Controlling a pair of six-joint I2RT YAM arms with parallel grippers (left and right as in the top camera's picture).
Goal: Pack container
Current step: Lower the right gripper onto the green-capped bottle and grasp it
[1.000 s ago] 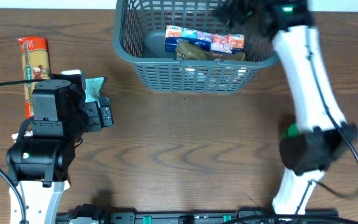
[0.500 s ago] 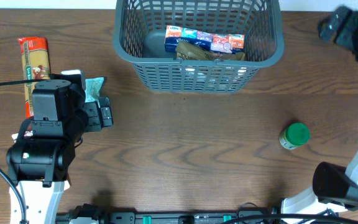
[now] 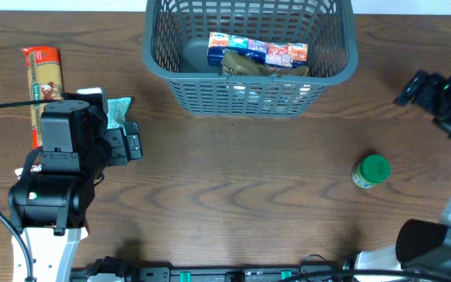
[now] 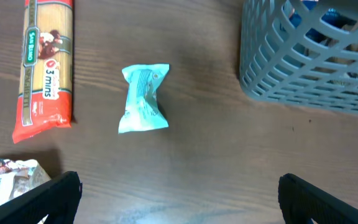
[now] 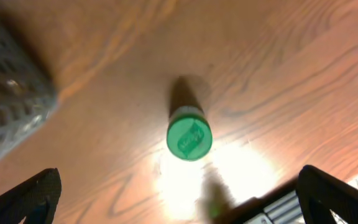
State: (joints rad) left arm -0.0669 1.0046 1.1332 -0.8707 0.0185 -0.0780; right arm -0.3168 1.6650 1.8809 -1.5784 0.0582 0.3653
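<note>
The green-lidded jar is clear and centred in line with my right gripper's open fingers. I should keep going down toward the jar until the fingers are around its sides.
The container, a dark grey-blue slotted basket, stands at the back centre of the table and holds a blue-and-white packet behind an olive packet. A green-lidded jar stands upright at the right. My right gripper is open and empty, up above the table behind and to the right of the jar; its wrist view shows the jar between its open fingers and a basket corner. My left gripper is open and empty, near a teal packet and a red spaghetti packet.
A small printed packet lies next to my left finger. The left arm covers part of the teal packet in the overhead view. The spaghetti packet lies at the far left. The basket wall is to the right of the teal packet.
My right arm has swung from over the basket out to the right edge and come forward, uncovering the green-lidded jar. The left arm and all packets have stayed put.
</note>
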